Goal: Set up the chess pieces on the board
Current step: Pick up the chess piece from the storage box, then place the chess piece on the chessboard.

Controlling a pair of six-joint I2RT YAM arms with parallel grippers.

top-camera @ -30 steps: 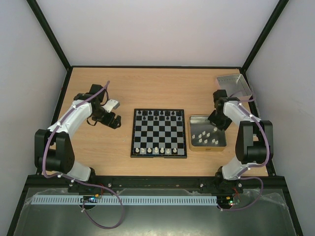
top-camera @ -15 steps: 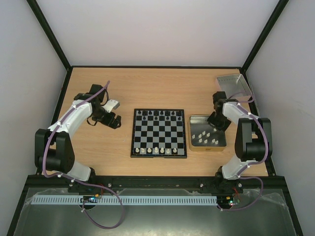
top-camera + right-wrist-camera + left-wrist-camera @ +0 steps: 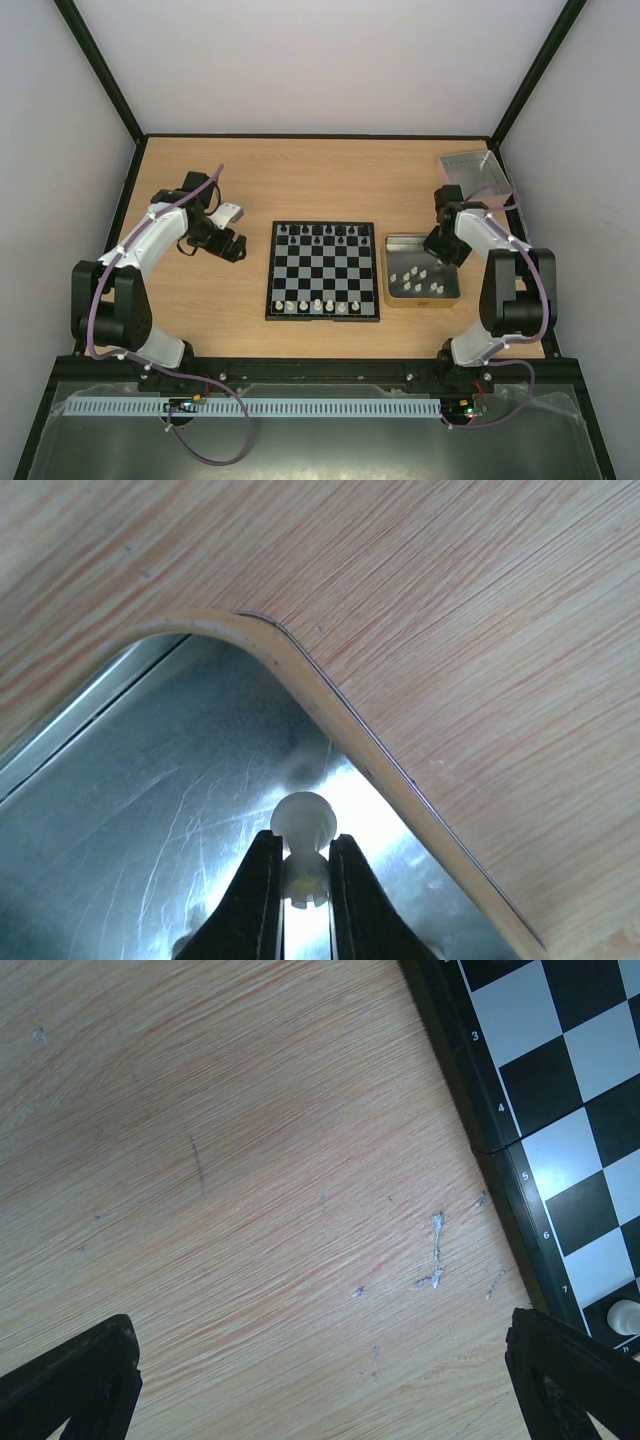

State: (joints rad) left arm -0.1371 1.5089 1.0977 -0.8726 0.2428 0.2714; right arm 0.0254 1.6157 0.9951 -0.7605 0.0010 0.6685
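My right gripper is holding the white rook (image 3: 304,845) base down, and the board's near corner square (image 3: 368,307) beside the tray is empty. It should keep going to that square and let go of the rook standing up.
The chessboard (image 3: 323,271) lies mid-table, with black pieces (image 3: 322,231) along its far row and several cream-white pieces (image 3: 317,305) along its near row. More white pieces (image 3: 418,279) lie in the tan-rimmed tray (image 3: 447,296) to its right. My right gripper (image 3: 440,248) is over the tray's far right corner, shut on a white rook (image 3: 303,825), held just above the tray floor (image 3: 150,800). My left gripper (image 3: 232,245) is open and empty left of the board; its fingertips (image 3: 75,1380) frame bare wood, with the board's edge (image 3: 500,1150) and one white piece (image 3: 623,1313) at the right.
A clear grey bin (image 3: 474,170) stands at the far right corner, behind the right arm. The tray's tan rim (image 3: 330,705) runs diagonally just beyond the held rook. Walls enclose the table on three sides.
The right gripper has shifted slightly within the tray's far right corner. The left arm has not moved.
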